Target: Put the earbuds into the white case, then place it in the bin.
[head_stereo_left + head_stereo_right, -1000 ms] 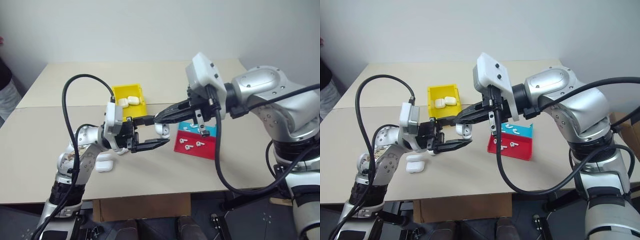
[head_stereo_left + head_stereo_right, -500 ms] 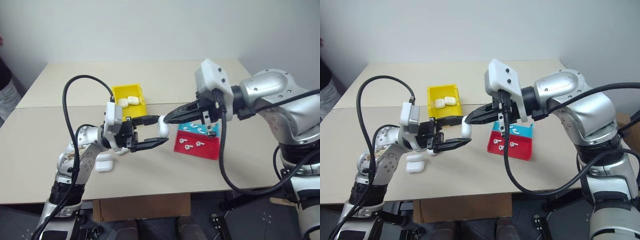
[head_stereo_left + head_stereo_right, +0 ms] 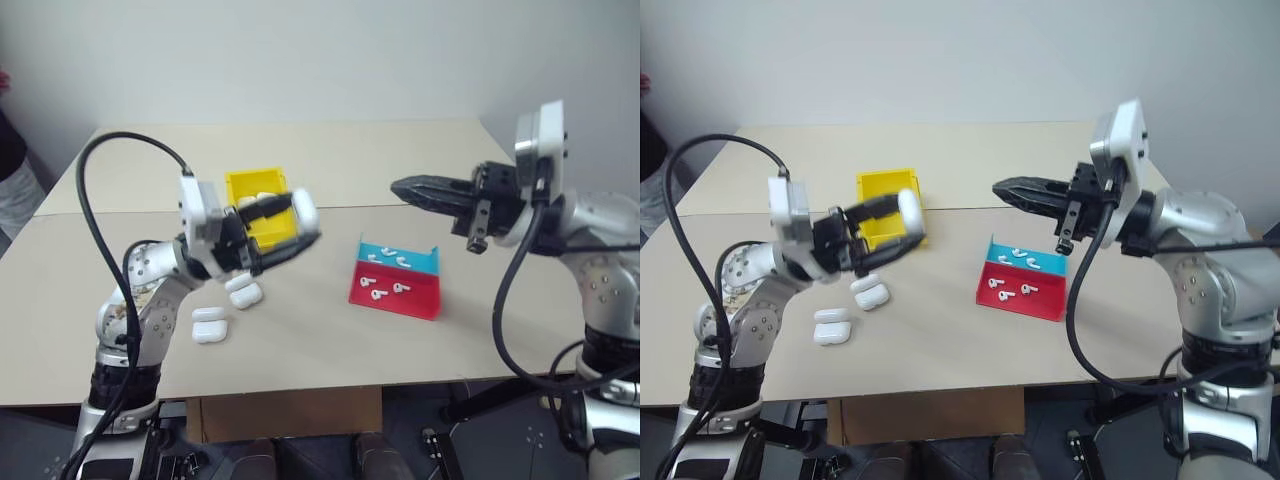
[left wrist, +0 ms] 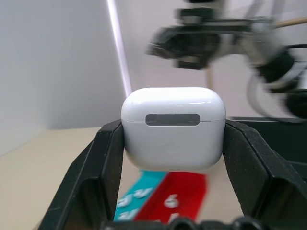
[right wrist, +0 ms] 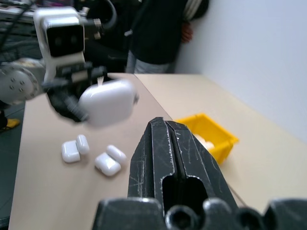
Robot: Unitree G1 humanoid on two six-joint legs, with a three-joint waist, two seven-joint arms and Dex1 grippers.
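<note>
I should keep moving my left gripper toward the yellow bin [image 3: 885,188] and let go inside it, as the lid of the held white case [image 4: 172,104] sits flush on its body.
My left gripper [image 3: 302,226] is shut on the white case [image 4: 172,127], lid closed, and holds it in the air just in front of the yellow bin [image 3: 243,184]. The bin stands at the middle of the table with other white cases in it. My right gripper [image 3: 398,187] is shut on nothing and hangs above the table to the right, pointing toward the case and well apart from it. Several earbuds [image 3: 377,293] lie in the red and blue sloped tray [image 3: 420,300] below it.
More white cases [image 3: 245,291] lie on the table under the left arm, with others [image 3: 209,326] nearer the front edge. A person in dark clothes [image 5: 158,33] stands beyond the table's left side. The table's seam [image 3: 340,208] runs across behind the tray.
My right gripper has pulled back to the right, away from the case. My left gripper has lifted the case up and to the left, toward the bin.
</note>
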